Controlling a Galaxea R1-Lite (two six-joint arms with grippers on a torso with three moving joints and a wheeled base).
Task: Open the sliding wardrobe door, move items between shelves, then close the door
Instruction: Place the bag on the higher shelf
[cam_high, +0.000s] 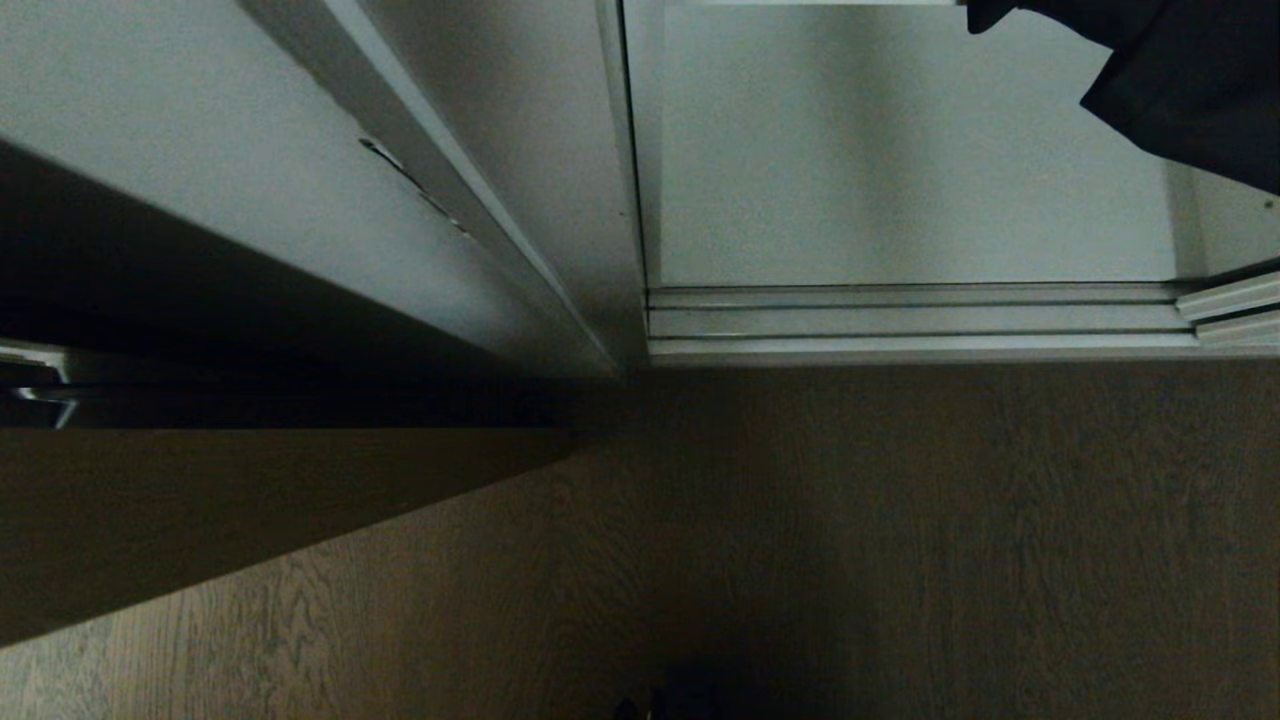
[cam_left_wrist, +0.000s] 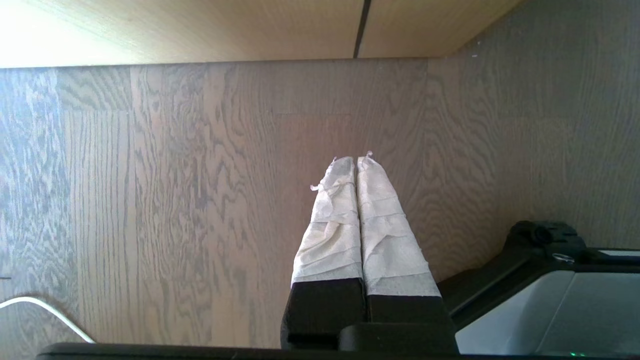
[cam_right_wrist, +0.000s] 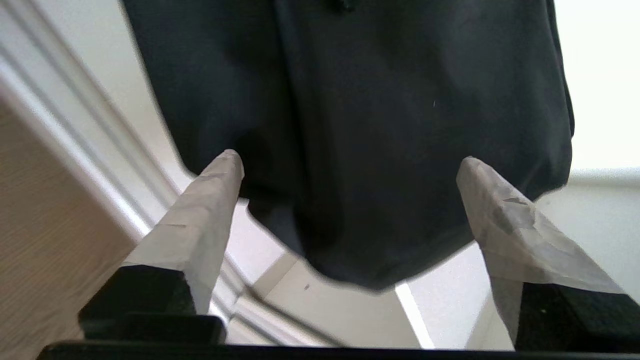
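My right gripper should keep going toward the middle folds (cam_right_wrist: 342, 171) and close there, as the black fabric bundle's lower end (cam_right_wrist: 360, 246) hangs between its wide-open fingers.
The black fabric bundle (cam_high: 1180, 70) hangs at the top right of the head view, above the white bottom shelf (cam_high: 900, 170) of the open wardrobe compartment. In the right wrist view the bundle (cam_right_wrist: 360, 125) hangs just beyond my right gripper (cam_right_wrist: 350, 167). The taped fingers (cam_right_wrist: 210, 210) stand wide open and grip nothing. The right gripper does not show in the head view. A slim pale frame end, apparently the sliding wardrobe door (cam_high: 1232, 300), sits at the right end of the floor tracks (cam_high: 900, 322). My left gripper (cam_left_wrist: 356, 161) is shut and empty above the wood floor.
A pale grey panel (cam_high: 250, 200) and a tan wood-grain panel (cam_high: 200, 520) slant in from the left. The wood floor (cam_high: 900, 540) lies in front of the wardrobe. My base (cam_left_wrist: 550, 300) is beside the left gripper.
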